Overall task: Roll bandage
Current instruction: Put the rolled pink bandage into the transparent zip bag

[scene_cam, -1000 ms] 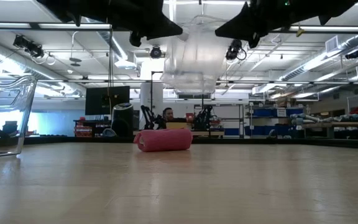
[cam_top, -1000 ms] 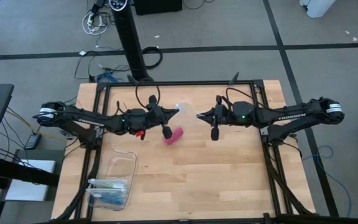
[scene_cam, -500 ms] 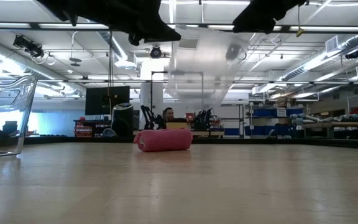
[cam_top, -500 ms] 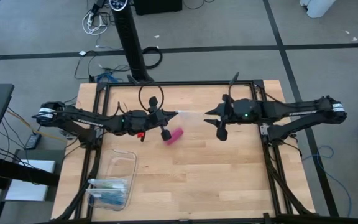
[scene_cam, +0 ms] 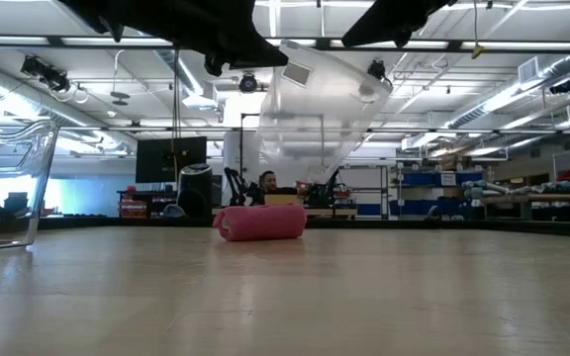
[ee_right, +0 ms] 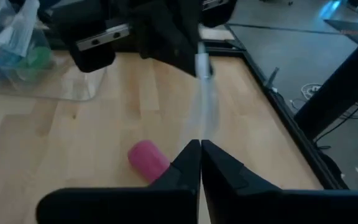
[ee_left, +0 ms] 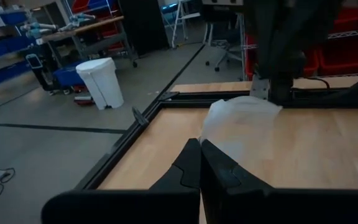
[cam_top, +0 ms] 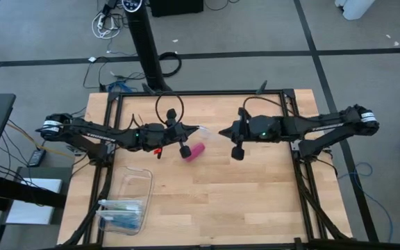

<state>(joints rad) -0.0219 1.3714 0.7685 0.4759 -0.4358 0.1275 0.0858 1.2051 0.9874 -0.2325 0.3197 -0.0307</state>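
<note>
The clear bag (scene_cam: 317,104) is hanging from my left gripper, past the closed fingers of my right gripper. So my right gripper should open and reach in to the bag's edge (ee_right: 204,70).
The bandage (cam_top: 196,151) is a magenta-pink roll lying on its side on the wooden table, below and between my two grippers; it also shows in the low view (scene_cam: 260,222) and the right wrist view (ee_right: 146,157). No gripper touches it. Above it a clear plastic bag (scene_cam: 315,109) hangs in the air from my left gripper (cam_top: 194,130). Only my left gripper is shut on the bag; my right gripper is shut on nothing. My left gripper pinches the clear bag's near edge (ee_left: 205,138) between its two shut fingers, coming almost level from the table's left. The bag spreads out beyond the fingertips, clear of the table. My right gripper holds nothing (ee_right: 199,134) between its shut fingers, which stop short of the bag, slanting down from the table's right. The bag hangs from my left gripper (ee_right: 166,37) alone and is lifted clear, tilted.
A clear plastic box (cam_top: 126,205) with blue contents stands at the table's near left corner. Black frame rails (cam_top: 294,149) run along the table's edges. Bare wood lies near and right of the bandage. A person (scene_cam: 267,181) sits far off in the room.
My right gripper let go of the bag, opened and drew back toward the table's right edge, then came back toward my left gripper and shut without catching the bag. The bag hung loose from my left gripper meanwhile and is now tilted. The bandage has stayed put.
</note>
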